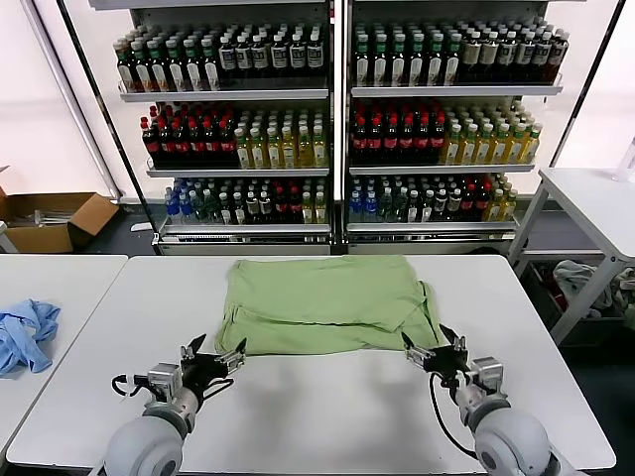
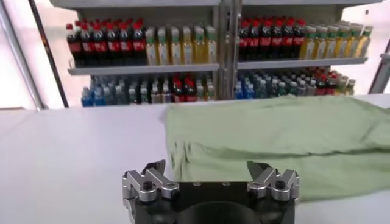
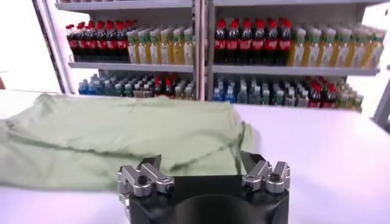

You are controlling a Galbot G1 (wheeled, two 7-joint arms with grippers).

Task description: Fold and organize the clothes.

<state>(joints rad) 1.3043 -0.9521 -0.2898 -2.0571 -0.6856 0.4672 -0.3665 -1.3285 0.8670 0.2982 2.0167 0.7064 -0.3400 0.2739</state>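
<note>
The polo shirt is lying at the table's far edge, so my left gripper and my right gripper should first pinch its near corners [image 1: 434,344] and pull it closer.
The light green polo shirt [image 1: 322,302] lies folded flat in the middle of the white table [image 1: 317,407]; its collar, buttons and print are hidden. My left gripper [image 1: 212,351] is open and empty, just short of the shirt's near left corner. My right gripper [image 1: 433,345] is open and empty, just short of the near right corner. In the left wrist view the shirt [image 2: 286,140] lies beyond the open left gripper [image 2: 209,169]. In the right wrist view the shirt [image 3: 116,140] lies beyond the open right gripper [image 3: 200,162].
A crumpled light blue garment [image 1: 25,334] lies on a second table at the left. Shelves of bottles [image 1: 332,119] stand behind the table. A cardboard box [image 1: 55,218] sits on the floor at the left. Another table [image 1: 595,203] stands at the right.
</note>
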